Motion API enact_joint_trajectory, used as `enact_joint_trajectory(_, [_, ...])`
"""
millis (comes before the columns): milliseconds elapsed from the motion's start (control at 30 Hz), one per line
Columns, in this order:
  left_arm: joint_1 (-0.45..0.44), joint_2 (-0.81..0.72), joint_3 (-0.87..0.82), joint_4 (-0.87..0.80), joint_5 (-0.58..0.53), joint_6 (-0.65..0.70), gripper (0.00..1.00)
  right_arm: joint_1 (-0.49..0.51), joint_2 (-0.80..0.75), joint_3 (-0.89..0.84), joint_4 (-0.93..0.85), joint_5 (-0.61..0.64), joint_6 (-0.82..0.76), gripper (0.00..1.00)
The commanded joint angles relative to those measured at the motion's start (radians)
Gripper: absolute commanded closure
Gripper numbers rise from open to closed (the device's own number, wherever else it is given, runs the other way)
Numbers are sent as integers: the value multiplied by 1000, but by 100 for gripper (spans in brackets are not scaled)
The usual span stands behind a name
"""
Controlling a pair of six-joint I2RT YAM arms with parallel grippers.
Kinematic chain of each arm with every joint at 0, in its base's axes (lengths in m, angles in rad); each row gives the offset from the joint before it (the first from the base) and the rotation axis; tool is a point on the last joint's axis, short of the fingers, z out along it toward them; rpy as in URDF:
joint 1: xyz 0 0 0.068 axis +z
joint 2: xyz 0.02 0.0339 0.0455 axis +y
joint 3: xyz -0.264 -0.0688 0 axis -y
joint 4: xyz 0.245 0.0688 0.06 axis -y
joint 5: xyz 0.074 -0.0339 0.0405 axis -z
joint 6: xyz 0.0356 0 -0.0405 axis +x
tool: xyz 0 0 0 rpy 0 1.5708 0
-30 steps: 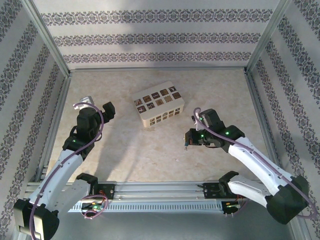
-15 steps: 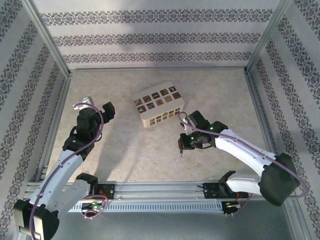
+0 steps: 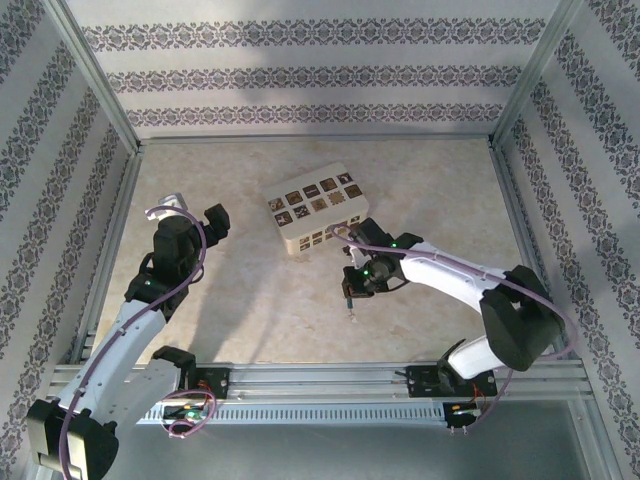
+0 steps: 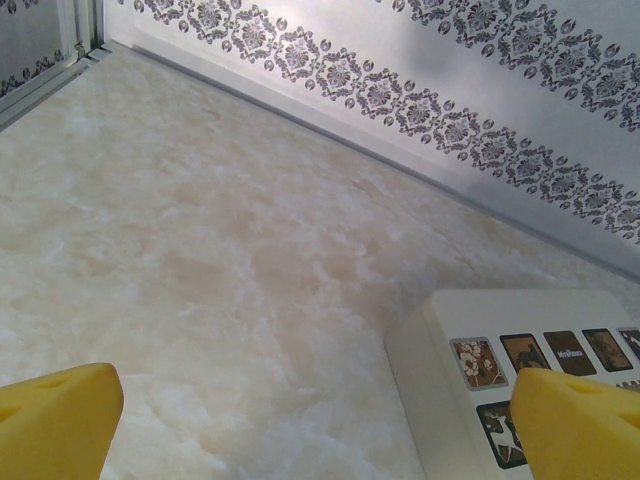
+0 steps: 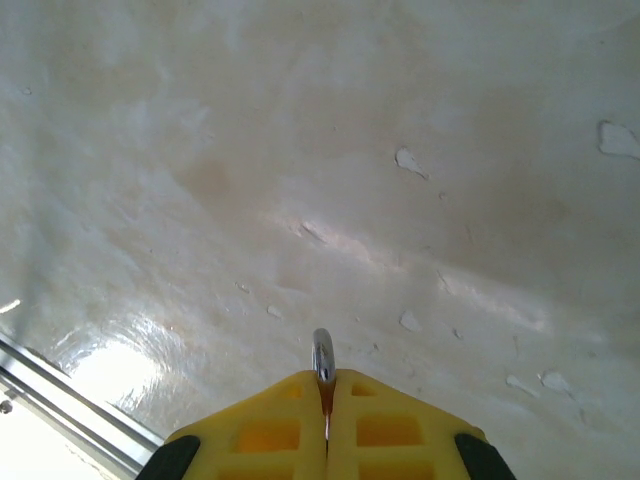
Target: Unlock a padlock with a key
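Note:
The padlock [image 3: 350, 303] is over clear table in front of the cream box. My right gripper should keep lowering the padlock and let go of it at the table's surface [image 3: 338, 306].
My right gripper [image 3: 349, 289] hovers over the middle of the table, just in front of the cream box, and is shut. In the right wrist view a curved silvery metal loop [image 5: 322, 357], the padlock's shackle, sticks out from between the closed yellow fingertips [image 5: 270, 420]. From above, a tiny blue bit of the padlock [image 3: 349, 298] shows at the fingertips. I cannot make out the key. My left gripper [image 3: 193, 212] is raised at the left, open and holding nothing, its yellow fingertips [image 4: 55, 420] wide apart.
A cream box with dark patterned squares [image 3: 317, 210] lies at the centre back, and its corner [image 4: 480, 330] reaches into the left wrist view. Patterned walls and metal frame rails [image 3: 110, 250] enclose the marble-look table [image 3: 250, 300].
My right arm has swung left from the right side toward the table's middle, carrying the padlock in its shut fingers. The left arm has not moved.

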Motion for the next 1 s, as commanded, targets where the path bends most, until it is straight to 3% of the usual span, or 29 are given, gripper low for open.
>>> enact_joint_trajectory(0, [14,-19,-9,-19,-23,-3,1,11,39,32,44,-42,-15,100])
enact_joint_trajectory(600, [16,-20,-7,-28,-21,-3,1,14,206,70,125,-84,-6,100])
enact_joint_trajectory(967, [16,-26,0,-34,-26,2,1,13,228,77,119,-68,-11,97])
